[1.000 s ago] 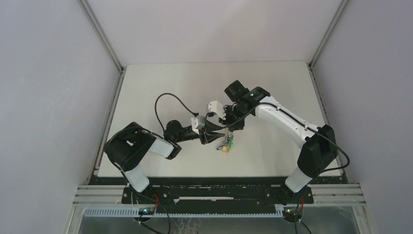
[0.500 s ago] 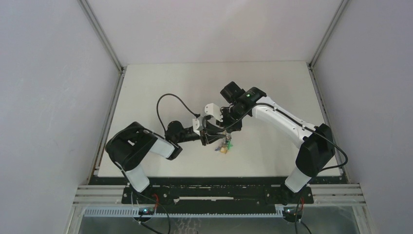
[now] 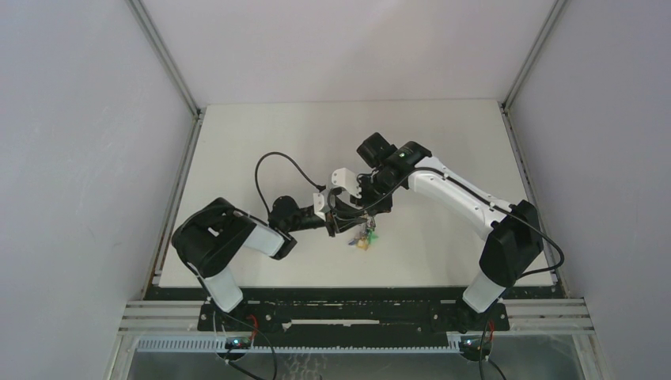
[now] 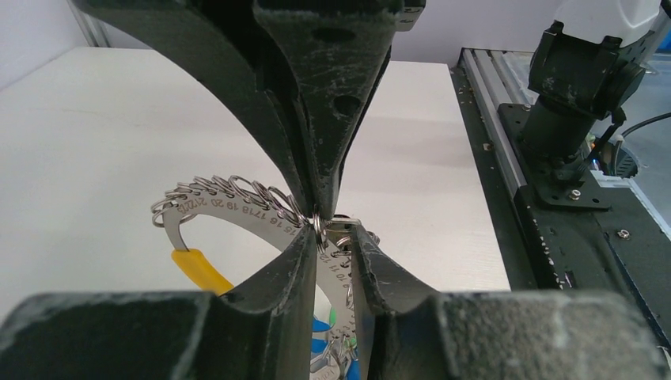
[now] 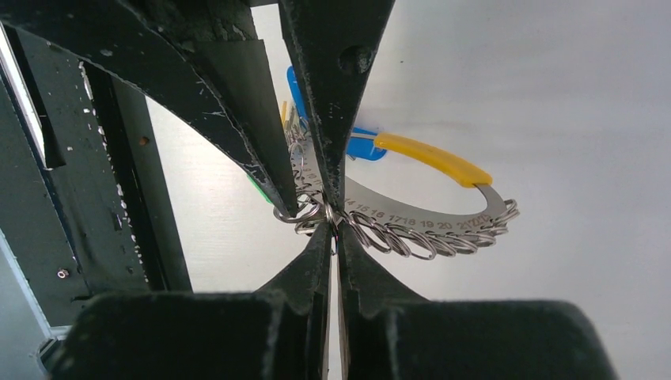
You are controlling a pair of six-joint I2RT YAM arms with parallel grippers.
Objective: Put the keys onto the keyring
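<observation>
My left gripper should hold the ring (image 5: 329, 212) tight while my right gripper comes from the opposite side, because my right gripper is pinching the split ring (image 4: 319, 232) at a slant across my left gripper.
The keyring (image 3: 365, 238) is a silvery numbered band (image 4: 229, 207) (image 5: 419, 214) strung with small split rings, with a yellow sleeve (image 4: 198, 269) and blue and green tags (image 5: 294, 83). It hangs just above the table between both grippers. My left gripper (image 4: 332, 237) (image 3: 348, 223) has its jaws narrow, and the band fills the gap between them. My right gripper (image 5: 332, 229) (image 4: 319, 212) is shut, its tips at one small split ring on the band. A thin dark sliver shows between those tips. The keys are hidden; I cannot tell whether the sliver is one.
The white table (image 3: 261, 134) lies inside grey walls. The black rail and the right arm's base (image 4: 570, 103) stand along the near edge, close to the right of the grippers. The left arm's black cable (image 3: 265, 162) loops above the table.
My left jaws have narrowed round the band. My right gripper and the keyring have drifted slightly left.
</observation>
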